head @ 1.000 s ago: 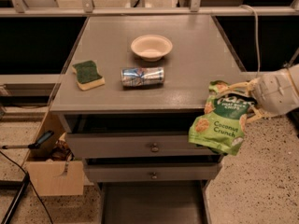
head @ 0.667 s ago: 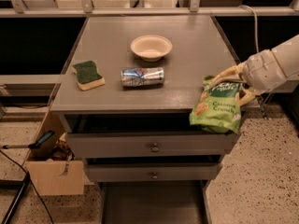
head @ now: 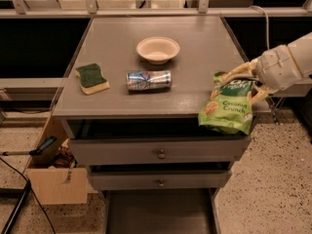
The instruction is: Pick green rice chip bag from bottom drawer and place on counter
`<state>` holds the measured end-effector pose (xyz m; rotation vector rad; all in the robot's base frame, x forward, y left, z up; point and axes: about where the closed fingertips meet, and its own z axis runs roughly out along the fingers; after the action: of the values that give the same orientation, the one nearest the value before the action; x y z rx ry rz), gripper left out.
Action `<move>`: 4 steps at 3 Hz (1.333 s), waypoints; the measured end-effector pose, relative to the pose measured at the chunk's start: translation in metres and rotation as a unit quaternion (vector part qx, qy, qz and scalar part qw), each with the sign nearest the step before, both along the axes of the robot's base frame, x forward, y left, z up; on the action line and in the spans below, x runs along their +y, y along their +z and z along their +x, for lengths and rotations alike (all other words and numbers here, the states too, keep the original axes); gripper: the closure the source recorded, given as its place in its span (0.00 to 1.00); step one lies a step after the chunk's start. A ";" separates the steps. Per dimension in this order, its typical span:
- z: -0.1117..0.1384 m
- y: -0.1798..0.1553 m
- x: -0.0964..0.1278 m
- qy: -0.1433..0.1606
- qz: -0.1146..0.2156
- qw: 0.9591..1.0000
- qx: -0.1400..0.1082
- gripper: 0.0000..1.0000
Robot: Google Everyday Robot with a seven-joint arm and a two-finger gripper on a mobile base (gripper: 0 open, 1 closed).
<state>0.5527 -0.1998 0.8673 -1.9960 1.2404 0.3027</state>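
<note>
I should use my gripper to lift the bag over the counter (head: 195,86) beside the silver can before I lower it, because the green rice chip bag's lower part (head: 225,120) hangs past the counter's edge.
The green rice chip bag (head: 227,108) hangs from my gripper (head: 237,80) at the front right corner of the counter (head: 195,57), its lower part dangling in front of the counter's edge. The gripper comes in from the right, its pale fingers (head: 237,72) shut on the bag's top. The bottom drawer (head: 158,211) stands pulled open below the two knobbed drawers, its dark tray showing nothing inside.
On the counter lie a cream bowl (head: 158,49), a silver can (head: 148,80) on its side and a green-and-yellow sponge (head: 91,78). A cardboard box (head: 53,179) with tools stands left of the cabinet. A cable (head: 265,23) hangs at the back right.
My gripper has lifted the bag up and leftward, from beside the cabinet's front right to the counter's front right corner.
</note>
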 end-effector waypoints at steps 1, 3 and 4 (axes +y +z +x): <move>0.025 0.044 -0.006 -0.033 -0.010 0.999 -0.030 1.00; 0.071 0.113 -0.006 -0.080 -0.008 0.995 -0.056 1.00; 0.074 0.089 -0.005 -0.084 -0.019 0.996 -0.030 1.00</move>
<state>0.6263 -0.2045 0.9559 -1.9031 1.3760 0.1370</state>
